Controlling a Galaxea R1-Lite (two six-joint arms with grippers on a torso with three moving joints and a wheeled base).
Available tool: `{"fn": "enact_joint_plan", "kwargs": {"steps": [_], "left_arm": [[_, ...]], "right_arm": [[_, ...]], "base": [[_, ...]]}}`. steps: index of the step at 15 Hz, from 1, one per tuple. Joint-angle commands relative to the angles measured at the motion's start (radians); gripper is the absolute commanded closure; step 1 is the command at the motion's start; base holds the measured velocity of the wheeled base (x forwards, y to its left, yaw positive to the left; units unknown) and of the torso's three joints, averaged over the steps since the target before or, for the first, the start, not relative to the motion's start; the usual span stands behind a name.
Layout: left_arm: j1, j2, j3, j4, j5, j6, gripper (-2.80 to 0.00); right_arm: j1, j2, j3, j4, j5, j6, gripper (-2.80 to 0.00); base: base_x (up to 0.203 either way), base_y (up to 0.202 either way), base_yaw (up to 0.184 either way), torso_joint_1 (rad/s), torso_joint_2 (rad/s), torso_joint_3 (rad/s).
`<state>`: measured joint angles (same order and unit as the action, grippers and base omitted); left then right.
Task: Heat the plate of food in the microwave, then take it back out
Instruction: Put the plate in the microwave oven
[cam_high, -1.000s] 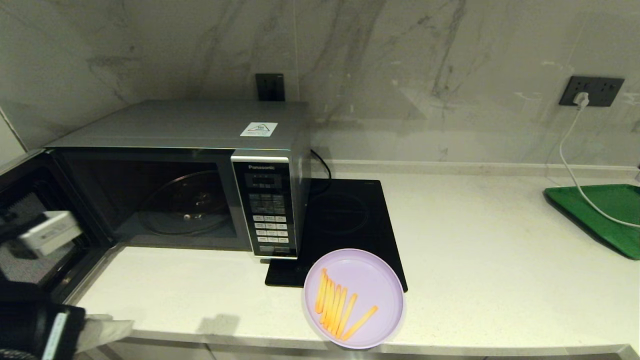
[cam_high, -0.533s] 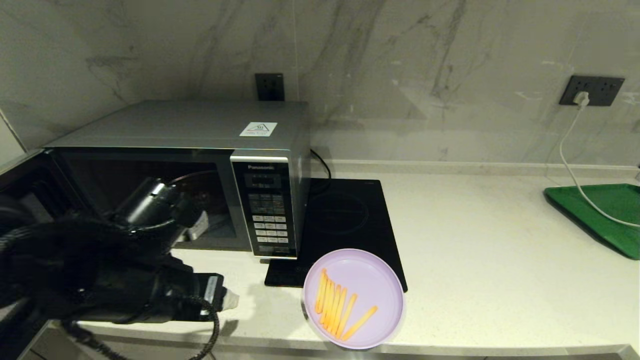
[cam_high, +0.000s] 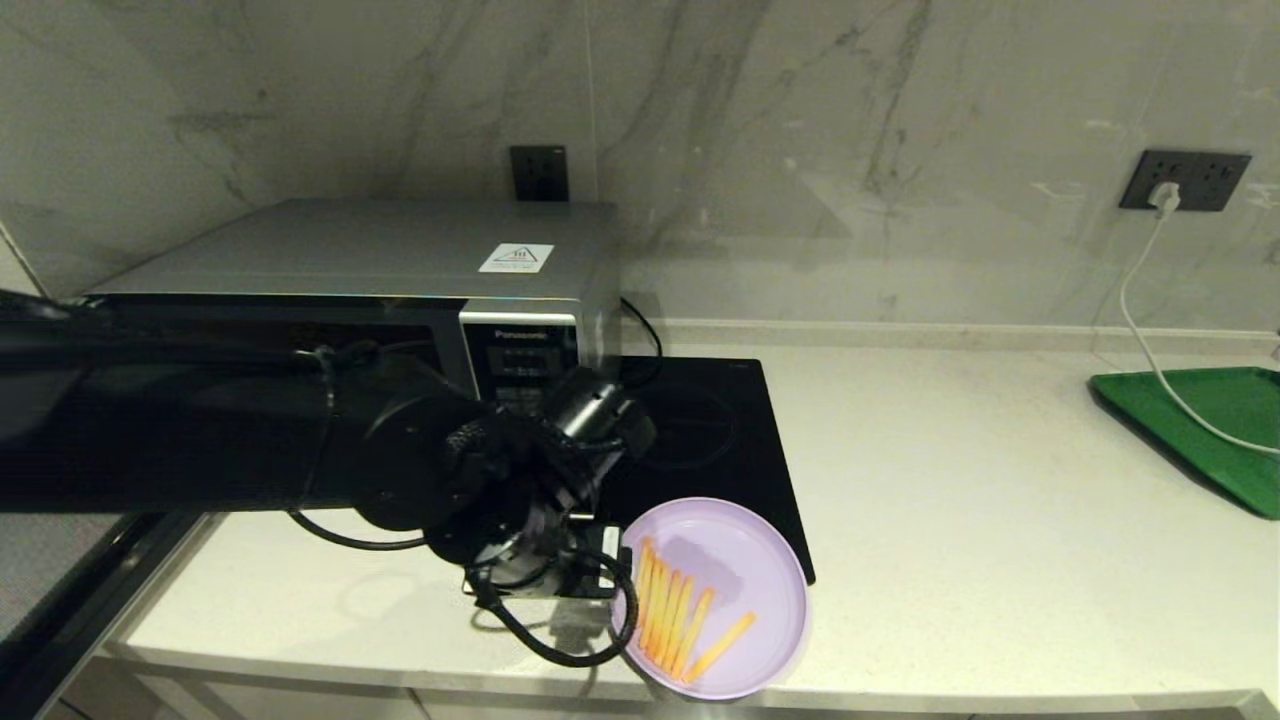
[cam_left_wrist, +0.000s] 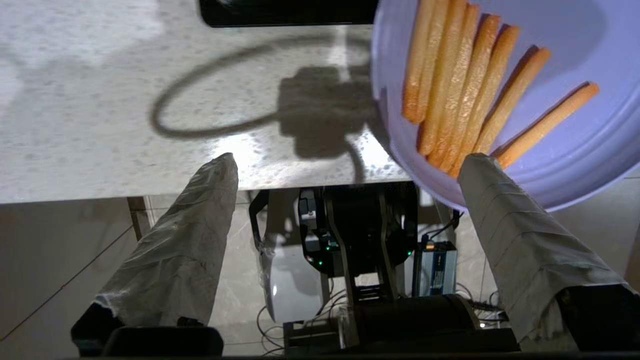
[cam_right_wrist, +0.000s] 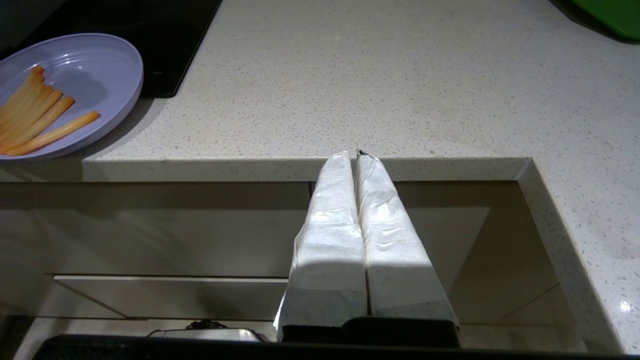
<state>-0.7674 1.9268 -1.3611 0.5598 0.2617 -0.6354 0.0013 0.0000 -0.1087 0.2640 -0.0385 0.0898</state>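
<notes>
The wide fingers of my left gripper are straddling the lilac plate's rim (cam_left_wrist: 386, 120) next to the fries. I should keep going down until both fingers are on either side of the plate's rim, and then close them.
The lilac plate of food (cam_high: 750, 570) lies at the counter's front edge, partly on the hob's corner, with fries (cam_high: 675, 612) on its left half. My left gripper (cam_high: 588, 578) hangs open just left of the plate. In the left wrist view its fingers (cam_left_wrist: 220, 175) stand wide apart over the counter edge, and one tip overlaps the plate (cam_left_wrist: 575, 165) rim. The microwave (cam_high: 400, 250) stands behind, its front mostly hidden by my left arm and its door (cam_high: 70, 610) swung open at the left. My right gripper (cam_right_wrist: 356, 155) is shut and empty just off the counter's front edge, higher than the counter top.
A flat black induction hob (cam_high: 700, 420) lies right of the microwave. A green tray (cam_high: 1215, 420) sits at the far right with a white cable (cam_high: 1135, 330) running onto it from a wall socket (cam_high: 1185, 180). Bare counter (cam_high: 960, 500) spreads between hob and tray.
My left arm has swung from the open door at the far left across the microwave's front to the plate's left rim. The plate has not moved.
</notes>
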Motion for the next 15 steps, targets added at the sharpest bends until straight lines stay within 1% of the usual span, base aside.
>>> {"fn": "enact_joint_plan", "kwargs": {"steps": [1,3,4,9,11,15], "left_arm": [[0.001,0.103,-0.038,0.002,0.005,-0.009,-2.8],[0.022,0.161,-0.086,0.002,0.003,-0.015,-2.8],[0.025,0.169,-0.09,0.002,0.0,-0.022,-2.8],[0.049,0.193,-0.087,0.002,-0.008,-0.026,-2.8],[0.05,0.193,-0.089,0.002,-0.015,-0.025,-2.8],[0.05,0.232,-0.089,-0.006,-0.006,-0.025,-2.8]], "right_arm": [[0.0,0.0,0.0,0.001,0.0,0.001,0.0],[0.0,0.001,0.0,0.001,0.0,0.001,0.0],[0.0,0.0,0.0,0.001,0.0,0.001,0.0],[0.0,0.001,0.0,0.001,0.0,0.001,0.0],[0.001,0.0,0.0,0.001,0.0,0.001,0.0],[0.0,0.0,0.0,0.001,0.0,0.001,0.0]], "base": [[0.0,0.0,0.0,0.0,0.0,0.0],[0.0,0.0,0.0,0.0,0.0,0.0],[0.0,0.0,0.0,0.0,0.0,0.0],[0.0,0.0,0.0,0.0,0.0,0.0],[0.0,0.0,0.0,0.0,0.0,0.0],[0.0,0.0,0.0,0.0,0.0,0.0]]}}
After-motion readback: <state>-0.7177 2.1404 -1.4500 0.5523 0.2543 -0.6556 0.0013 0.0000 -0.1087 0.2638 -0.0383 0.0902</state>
